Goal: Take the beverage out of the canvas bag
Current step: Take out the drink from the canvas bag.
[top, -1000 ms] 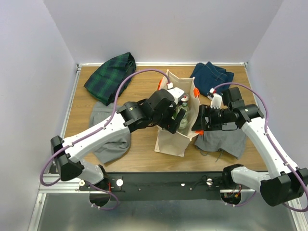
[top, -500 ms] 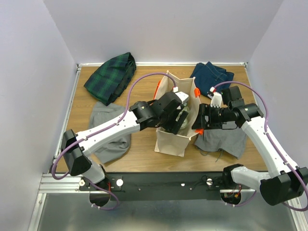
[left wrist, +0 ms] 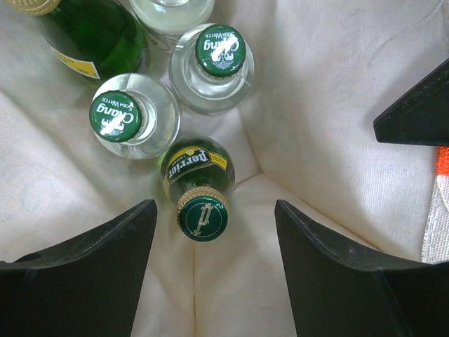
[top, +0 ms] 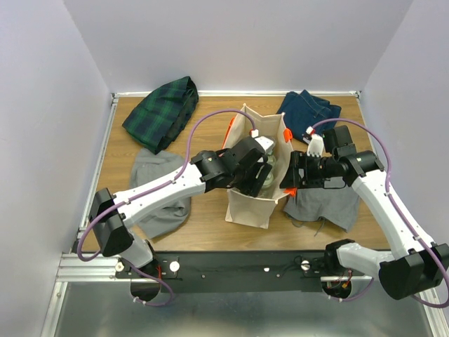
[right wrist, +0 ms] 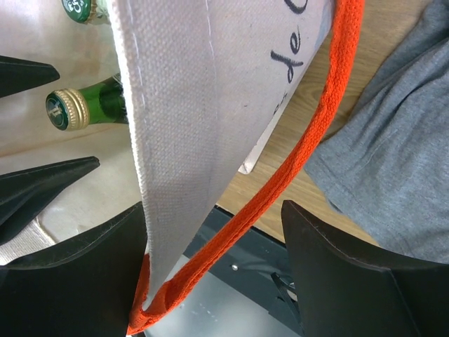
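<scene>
My left gripper should keep bringing its fingers together as it lowers them around the bottle's neck (left wrist: 201,193), because they are still wide apart and too high above the Perrier bottle's cap (left wrist: 203,219).
The beige canvas bag (top: 249,202) with orange handles stands upright mid-table. My left gripper (top: 261,174) is inside its mouth, open and empty. In the left wrist view my left gripper (left wrist: 216,281) hangs over a green Perrier bottle (left wrist: 203,216), whose cap sits between the jaws nearer the left one. Two clear green-capped soda water bottles (left wrist: 116,116) (left wrist: 219,50) and another green bottle (left wrist: 91,31) stand behind it. My right gripper (top: 286,179) is open at the bag's right rim; in the right wrist view its jaws (right wrist: 214,274) straddle the canvas wall (right wrist: 196,105) and orange handle (right wrist: 309,140).
A green plaid cloth (top: 161,112) lies at the back left and blue denim (top: 309,112) at the back right. Grey cloths lie left (top: 158,203) and right (top: 326,203) of the bag. A black rail (top: 238,267) runs along the front edge.
My left arm has swung right and reached deeper into the bag's mouth. The right arm and the bag have stayed put.
</scene>
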